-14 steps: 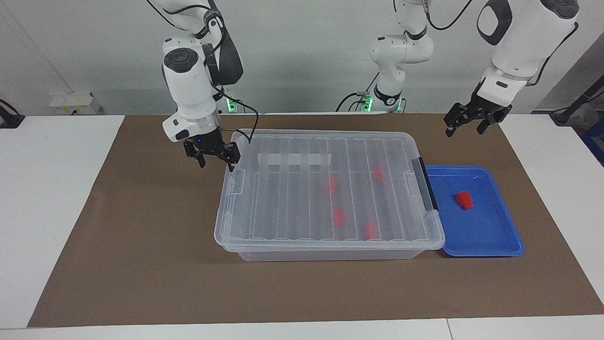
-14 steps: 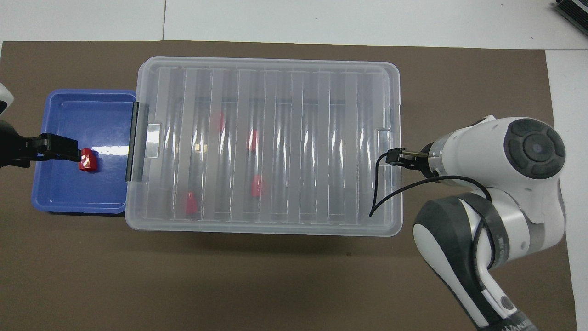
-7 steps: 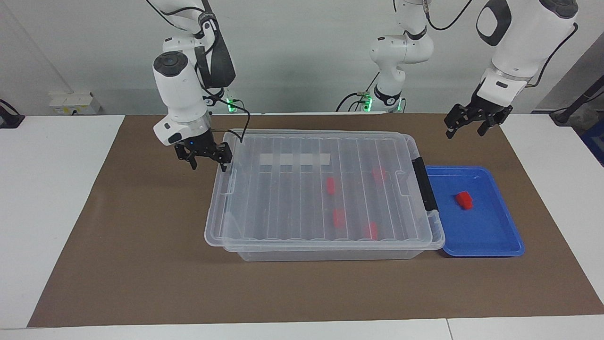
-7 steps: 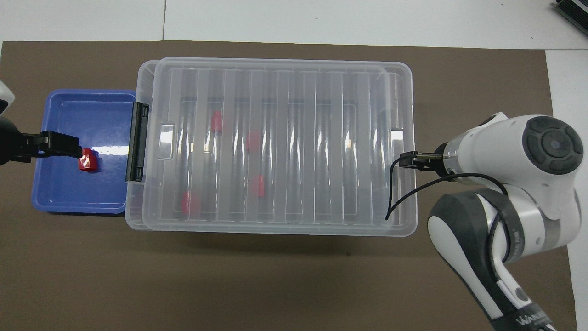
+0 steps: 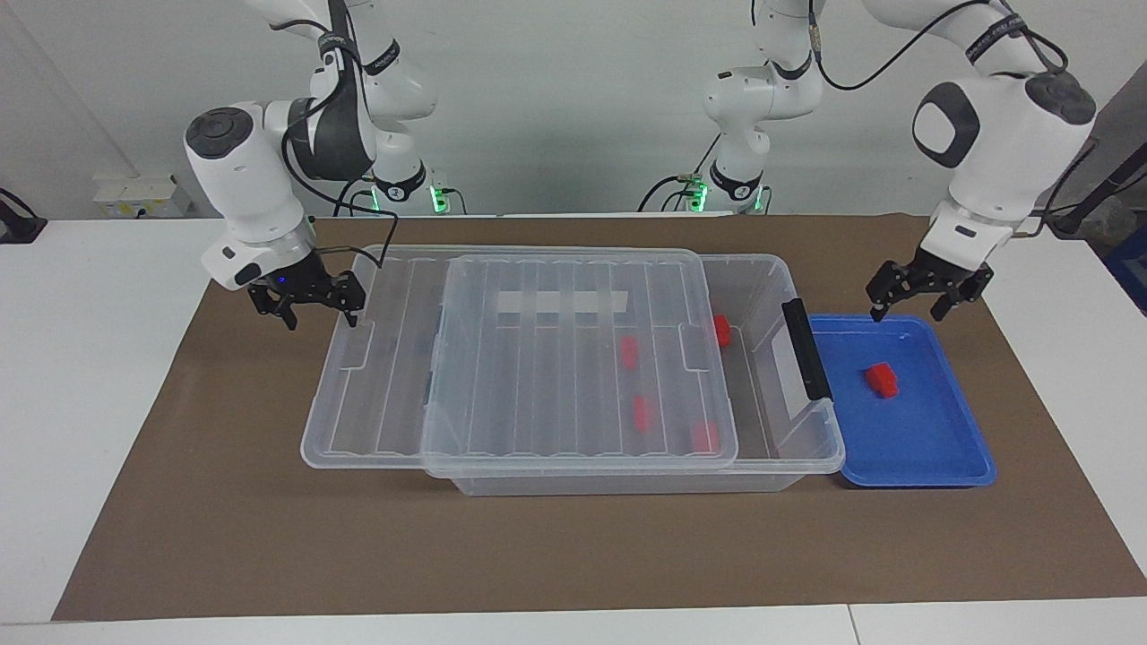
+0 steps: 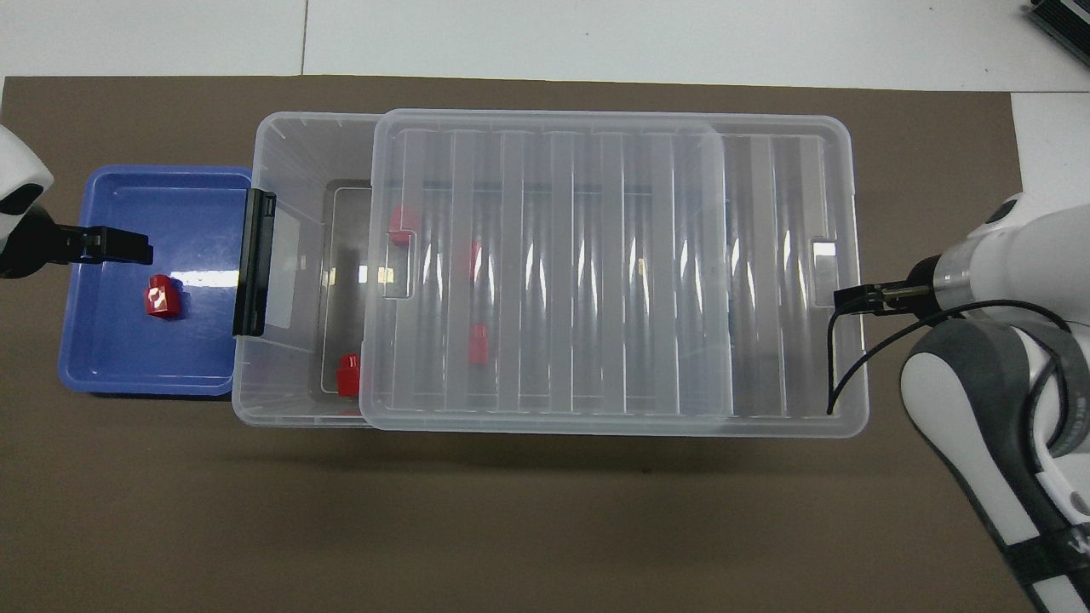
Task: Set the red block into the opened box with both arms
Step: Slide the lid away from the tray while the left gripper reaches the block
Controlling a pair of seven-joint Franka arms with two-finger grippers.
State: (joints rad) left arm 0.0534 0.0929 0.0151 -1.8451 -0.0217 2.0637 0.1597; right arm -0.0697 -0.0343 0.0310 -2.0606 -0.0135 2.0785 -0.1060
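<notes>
The overhanging end (image 6: 792,271) should stay level by itself when I carry the red block in, because much of the ribbed lid still lies over the clear box (image 6: 552,271).
A red block (image 5: 883,380) (image 6: 160,297) lies in the blue tray (image 5: 932,448) (image 6: 111,366). The clear box (image 5: 627,485) (image 6: 289,140) stands beside the tray. Its ribbed lid (image 5: 538,394) (image 6: 545,272) is slid toward the right arm's end, so the end by the black bar (image 5: 804,348) is uncovered. Several red blocks lie inside; one (image 5: 721,330) shows in the gap. My right gripper (image 5: 321,319) (image 6: 851,298) is open at the lid's end rim. My left gripper (image 5: 909,309) (image 6: 111,247) hangs open over the tray's edge, holding nothing.
Box and tray stand on a brown mat (image 5: 269,537) that covers the white table (image 5: 90,358). The lid overhangs the box at the right arm's end. The left arm's white base (image 5: 744,107) stands at the robots' end of the table.
The right gripper has moved toward its own end of the table and the lid has slid with it, uncovering the box's tray end. The left gripper has come down toward the tray.
</notes>
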